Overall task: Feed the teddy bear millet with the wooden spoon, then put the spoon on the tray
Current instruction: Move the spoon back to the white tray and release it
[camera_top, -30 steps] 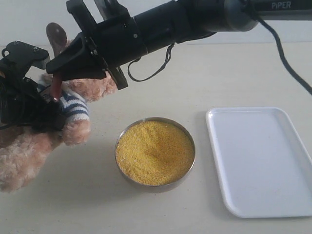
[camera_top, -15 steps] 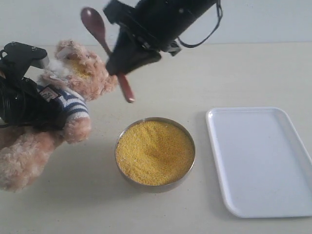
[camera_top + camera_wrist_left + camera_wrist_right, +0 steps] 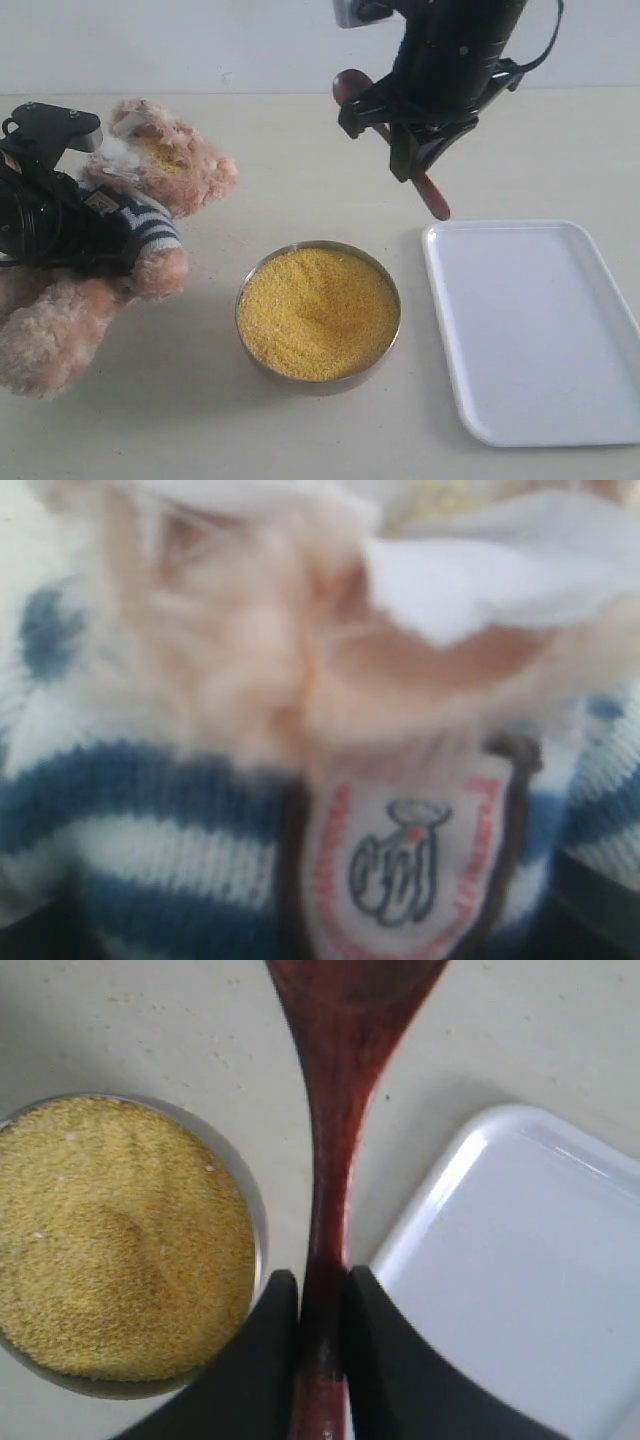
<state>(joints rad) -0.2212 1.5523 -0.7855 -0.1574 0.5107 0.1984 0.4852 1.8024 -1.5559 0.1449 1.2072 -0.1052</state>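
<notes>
I should keep carrying the wooden spoon with my right gripper to the tray (image 3: 540, 330) until the spoon lies flat inside, because yellow grains are on the teddy bear's muzzle (image 3: 157, 153) and the tray is empty.
The teddy bear (image 3: 165, 180) leans at the left, with yellow grains on its muzzle. My left gripper (image 3: 100, 235) is shut on its striped body, and the shirt badge (image 3: 400, 860) shows at the lower middle of the left wrist view. The millet (image 3: 318, 312) fills a metal bowl at centre. My right gripper (image 3: 408, 150) hangs above the table between the bowl and the tray (image 3: 535, 330). It is shut on the handle of the wooden spoon (image 3: 385, 130). In the right wrist view the spoon (image 3: 335, 1110) runs out from the right gripper (image 3: 322, 1282), with the millet (image 3: 110, 1240) on one side and the tray (image 3: 520, 1260) on the other.
The metal bowl's rim (image 3: 392, 345) stands a short gap from the tray's left edge. Bare beige table (image 3: 300, 170) stretches behind the bowl up to a pale wall.
My right gripper has carried the spoon away from the bear's face, to the right, and now hangs near the tray's far left corner. The bear and left gripper dipped slightly.
</notes>
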